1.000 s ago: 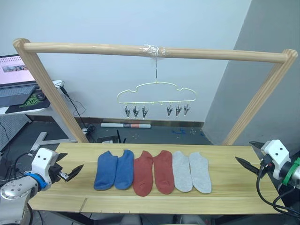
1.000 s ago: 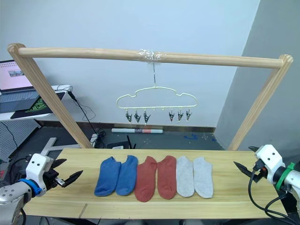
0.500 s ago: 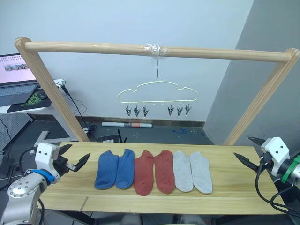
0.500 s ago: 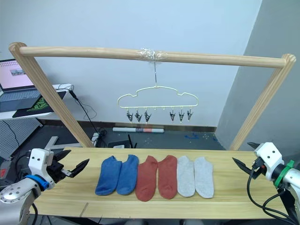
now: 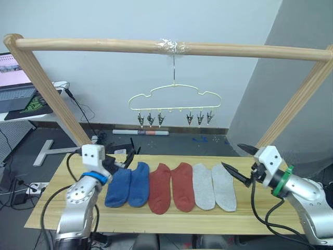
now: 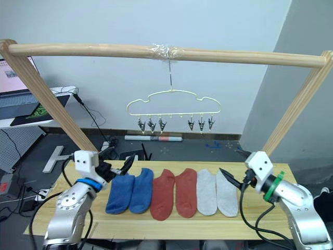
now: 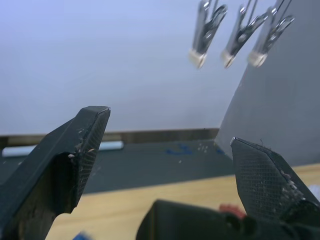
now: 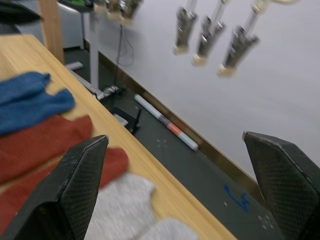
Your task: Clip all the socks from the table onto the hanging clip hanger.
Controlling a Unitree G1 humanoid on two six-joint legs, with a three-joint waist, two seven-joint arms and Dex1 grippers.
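Observation:
The pale clip hanger [image 5: 174, 108] is hanging from a thin hook at its middle [image 5: 174, 69], so the hanger's end will drop and come along when I pull the end clip.
Six socks lie side by side on the wooden table [image 5: 57, 205]: two blue [image 5: 128, 185], two rust-red [image 5: 171, 187], two light grey [image 5: 213, 186]. Above them the pale clip hanger [image 5: 174, 96] hangs from the pole, its dark clips [image 5: 150, 120] bare. My left gripper [image 5: 125, 159] is open at the far end of the leftmost blue sock, well above the table. My right gripper [image 5: 232, 157] is open beside the far end of the rightmost grey sock. The right wrist view shows clips [image 8: 205, 42] above and socks [image 8: 45, 145] below the open fingers.
A round wooden pole frame [image 5: 171, 48] spans the table, with slanted legs at both ends. A laptop [image 5: 13, 78] sits on a side desk at the far left. A tube [image 5: 140, 132] and cables lie on the floor behind the table.
Both arms have swung inward from the table's ends: the left gripper now sits by the blue socks, the right gripper by the grey socks. The camera view has shifted too.

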